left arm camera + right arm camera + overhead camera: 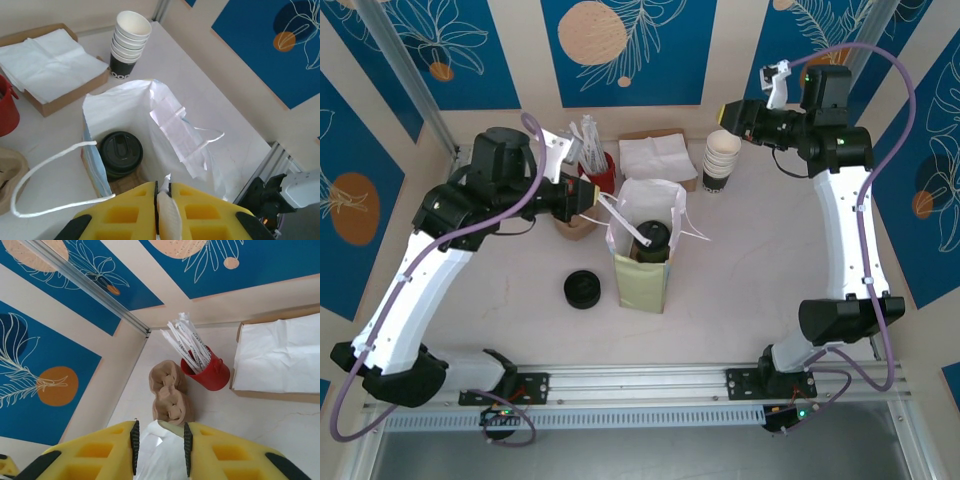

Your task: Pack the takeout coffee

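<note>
I should keep moving my left gripper toward the bag and let the straw go inside, as the white straw's loose end [644,240] points into the bag's opening [648,209].
The takeout coffee [653,237] stands inside the white paper bag [642,280] in the middle of the table. Its black lid [120,150] sits low in the bag's front right, and the cup's sides are mostly hidden. My left gripper [592,196] is just left of the bag's mouth. In the left wrist view the left gripper [163,195] is shut on a white paper-wrapped straw. My right gripper [725,117] is up at the back right, away from the bag. Its jaws [160,432] stand apart, with the bag's white top showing beyond the gap.
A loose black lid disc [583,289] lies left of the bag. Behind the bag are a stack of white cups [720,160], a napkin tray [658,158] and a red cup of straws [598,165]. Brown cardboard carriers [170,395] sit at the back left.
</note>
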Robot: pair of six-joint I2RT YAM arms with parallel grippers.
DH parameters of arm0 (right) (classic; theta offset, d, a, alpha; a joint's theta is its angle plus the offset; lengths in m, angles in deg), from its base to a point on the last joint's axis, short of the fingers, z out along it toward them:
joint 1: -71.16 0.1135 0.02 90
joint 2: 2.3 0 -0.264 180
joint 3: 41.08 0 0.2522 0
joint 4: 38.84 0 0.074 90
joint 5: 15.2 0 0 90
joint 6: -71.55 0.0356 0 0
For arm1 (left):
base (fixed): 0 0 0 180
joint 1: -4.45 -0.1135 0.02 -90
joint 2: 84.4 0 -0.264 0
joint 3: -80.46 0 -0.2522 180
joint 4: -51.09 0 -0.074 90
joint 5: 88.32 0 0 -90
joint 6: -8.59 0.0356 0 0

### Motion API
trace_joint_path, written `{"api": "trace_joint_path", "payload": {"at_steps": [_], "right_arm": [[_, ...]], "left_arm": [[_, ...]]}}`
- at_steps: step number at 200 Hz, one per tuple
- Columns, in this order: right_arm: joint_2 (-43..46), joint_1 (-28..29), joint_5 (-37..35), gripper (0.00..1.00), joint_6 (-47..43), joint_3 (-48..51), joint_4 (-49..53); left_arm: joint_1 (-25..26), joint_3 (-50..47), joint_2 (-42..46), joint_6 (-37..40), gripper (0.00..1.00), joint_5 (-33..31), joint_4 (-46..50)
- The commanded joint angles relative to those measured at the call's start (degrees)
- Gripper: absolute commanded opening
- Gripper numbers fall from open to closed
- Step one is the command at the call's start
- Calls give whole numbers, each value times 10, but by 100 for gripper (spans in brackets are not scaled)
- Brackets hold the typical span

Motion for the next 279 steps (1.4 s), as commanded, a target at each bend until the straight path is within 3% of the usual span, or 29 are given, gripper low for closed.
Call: {"api": "trace_joint_path", "payload": {"at_steps": [1,31,62,98,116,138,170,179,214,279], "right_arm": [[4,5,-1,32,41,-14,35],[3,11,-10,31,51,-13,61],[-7,36,-79,31,20,7,64],[-54,55,-106,30,6,-33,82],[-82,70,-130,30,-6,-67,95],[-107,85,-144,29,-5,-89,92],[-129,112,-174,29,-9,-104,76],[-136,117,-180,30,-14,-107,73],[-166,136,-212,30,-33,-127,72],[-226,179,-263,29,-77,-151,46]], "left_arm": [[7,-20,5,39,11,85,-38],[23,-15,-18,70,11,98,0],[32,-7,-39,118,11,99,46],[49,0,-64,135,12,93,72],[50,-5,-74,140,22,84,78],[50,2,-80,132,49,48,77],[50,16,-79,68,62,-67,56],[50,16,-82,35,62,-114,53],[51,-1,-91,-58,62,-203,44],[64,-9,-129,-94,60,-220,45]]}}
